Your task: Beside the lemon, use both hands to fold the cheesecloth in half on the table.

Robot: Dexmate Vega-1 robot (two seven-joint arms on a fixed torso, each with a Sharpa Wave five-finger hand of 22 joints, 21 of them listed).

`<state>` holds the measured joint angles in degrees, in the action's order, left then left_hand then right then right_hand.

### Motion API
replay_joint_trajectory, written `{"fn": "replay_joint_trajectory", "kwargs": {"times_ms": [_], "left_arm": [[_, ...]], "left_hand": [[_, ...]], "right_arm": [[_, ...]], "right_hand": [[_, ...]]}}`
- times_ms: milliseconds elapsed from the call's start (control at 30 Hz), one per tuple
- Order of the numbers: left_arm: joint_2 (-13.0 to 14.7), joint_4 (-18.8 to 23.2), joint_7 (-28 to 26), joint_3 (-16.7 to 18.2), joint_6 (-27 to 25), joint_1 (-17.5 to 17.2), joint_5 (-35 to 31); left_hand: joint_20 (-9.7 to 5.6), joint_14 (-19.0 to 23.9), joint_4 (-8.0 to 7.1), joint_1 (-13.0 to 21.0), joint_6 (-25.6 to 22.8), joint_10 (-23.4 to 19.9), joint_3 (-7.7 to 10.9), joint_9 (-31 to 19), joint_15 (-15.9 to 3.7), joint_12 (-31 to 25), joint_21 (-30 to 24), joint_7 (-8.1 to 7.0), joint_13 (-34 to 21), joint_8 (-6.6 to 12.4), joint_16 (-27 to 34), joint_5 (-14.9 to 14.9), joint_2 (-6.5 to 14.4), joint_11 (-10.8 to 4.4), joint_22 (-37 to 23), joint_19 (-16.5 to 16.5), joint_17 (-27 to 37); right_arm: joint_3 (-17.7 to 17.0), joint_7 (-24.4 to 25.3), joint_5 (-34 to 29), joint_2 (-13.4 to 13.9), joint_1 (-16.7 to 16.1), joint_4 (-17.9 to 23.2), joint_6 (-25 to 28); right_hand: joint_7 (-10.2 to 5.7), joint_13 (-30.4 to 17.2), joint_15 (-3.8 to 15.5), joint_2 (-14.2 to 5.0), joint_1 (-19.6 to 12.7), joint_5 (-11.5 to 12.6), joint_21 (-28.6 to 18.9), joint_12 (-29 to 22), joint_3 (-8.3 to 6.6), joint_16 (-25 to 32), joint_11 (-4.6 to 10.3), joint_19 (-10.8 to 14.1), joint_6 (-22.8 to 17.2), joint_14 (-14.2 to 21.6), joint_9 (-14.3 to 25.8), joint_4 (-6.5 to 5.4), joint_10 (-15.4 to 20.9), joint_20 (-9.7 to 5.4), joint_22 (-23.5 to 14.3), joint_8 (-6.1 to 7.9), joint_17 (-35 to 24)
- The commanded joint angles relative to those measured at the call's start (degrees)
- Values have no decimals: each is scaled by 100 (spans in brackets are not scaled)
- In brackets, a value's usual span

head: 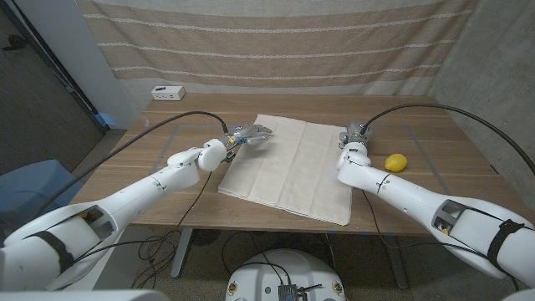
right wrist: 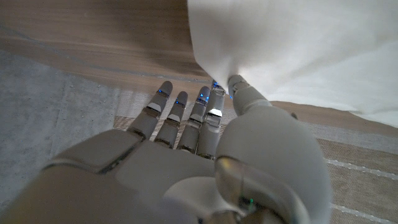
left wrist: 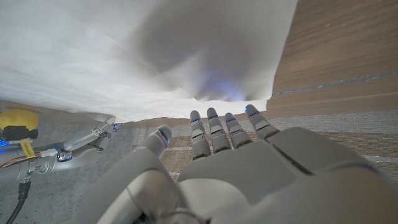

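Observation:
My right gripper will bend the cheesecloth up only at its far end when it lifts, because the cheesecloth's near corner (head: pixel 344 219) lies flat and loose.
The white cheesecloth (head: pixel 288 167) lies spread on the middle of the wooden table (head: pixel 167 167). The yellow lemon (head: pixel 395 162) sits just right of it. My left hand (head: pixel 251 135) is at the cloth's far left corner. Its fingers (left wrist: pixel 214 127) are spread and reach the edge of the cheesecloth (left wrist: pixel 155 56), with the thumb apart from it. My right hand (head: pixel 356 139) is at the far right corner. There its thumb (right wrist: pixel 245 93) and a finger pinch the corner of the cheesecloth (right wrist: pixel 298 50), which is drawn up to a point. The lemon (left wrist: pixel 17 121) and right hand (left wrist: pixel 87 143) also appear in the left wrist view.
A small white box (head: pixel 168 93) stands at the table's back left edge. A striped curtain (head: pixel 276 42) hangs behind the table. A blue seat (head: pixel 33 184) is off the table's left side.

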<state>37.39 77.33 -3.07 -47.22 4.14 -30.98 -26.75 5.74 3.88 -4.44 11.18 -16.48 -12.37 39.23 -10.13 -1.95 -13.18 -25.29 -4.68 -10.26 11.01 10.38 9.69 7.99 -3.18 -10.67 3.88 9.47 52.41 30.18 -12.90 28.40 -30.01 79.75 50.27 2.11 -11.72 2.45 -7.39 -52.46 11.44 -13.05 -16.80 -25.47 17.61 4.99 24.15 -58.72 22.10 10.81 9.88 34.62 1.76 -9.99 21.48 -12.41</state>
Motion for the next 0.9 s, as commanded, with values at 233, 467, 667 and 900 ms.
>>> {"fn": "replay_joint_trajectory", "kwargs": {"times_ms": [233,467,667,900], "left_arm": [[-160,-347,126,-160,3,209,40],[-197,-425,156,-214,45,260,65],[-173,-379,134,-209,-10,236,73],[-129,-300,93,-185,-17,187,92]], "left_hand": [[-36,-35,-49,-73,67,33,10,-12,-231,63,-2,-97,-30,-55,-32,37,3,-96,-10,-32,14],[-46,-60,-55,-91,160,92,11,-12,-237,99,11,-136,-30,-85,-37,40,4,-99,-11,-29,12],[-50,-94,-59,-100,212,104,12,-13,-236,110,18,-139,-30,-96,-46,41,6,-108,-11,-28,11],[-54,-129,-61,-112,264,154,13,-13,-254,136,38,-152,-30,-101,-53,43,7,-121,-11,0,9]], "right_arm": [[-1565,-49,1239,354,-1032,953,-2514],[-1938,611,1366,25,-1313,686,-3745],[-2042,694,1362,-22,-1413,655,-4272],[-1993,527,1229,18,-1404,779,-4386]], "right_hand": [[99,-35,638,-30,-281,-68,-101,-114,-142,208,-263,320,-469,587,125,-7,439,30,-42,170,-82],[211,-90,607,-49,-280,-61,-110,-177,-220,248,-318,374,-481,787,197,-59,582,37,-49,264,-129],[266,-160,658,-22,-277,-63,-160,-322,-305,297,-315,526,-498,1068,265,-79,878,3,-58,372,-174],[265,-938,959,69,-933,-107,-689,-1190,229,2705,-303,1309,-581,2516,214,-1,1375,-8,-288,414,-2732]]}}
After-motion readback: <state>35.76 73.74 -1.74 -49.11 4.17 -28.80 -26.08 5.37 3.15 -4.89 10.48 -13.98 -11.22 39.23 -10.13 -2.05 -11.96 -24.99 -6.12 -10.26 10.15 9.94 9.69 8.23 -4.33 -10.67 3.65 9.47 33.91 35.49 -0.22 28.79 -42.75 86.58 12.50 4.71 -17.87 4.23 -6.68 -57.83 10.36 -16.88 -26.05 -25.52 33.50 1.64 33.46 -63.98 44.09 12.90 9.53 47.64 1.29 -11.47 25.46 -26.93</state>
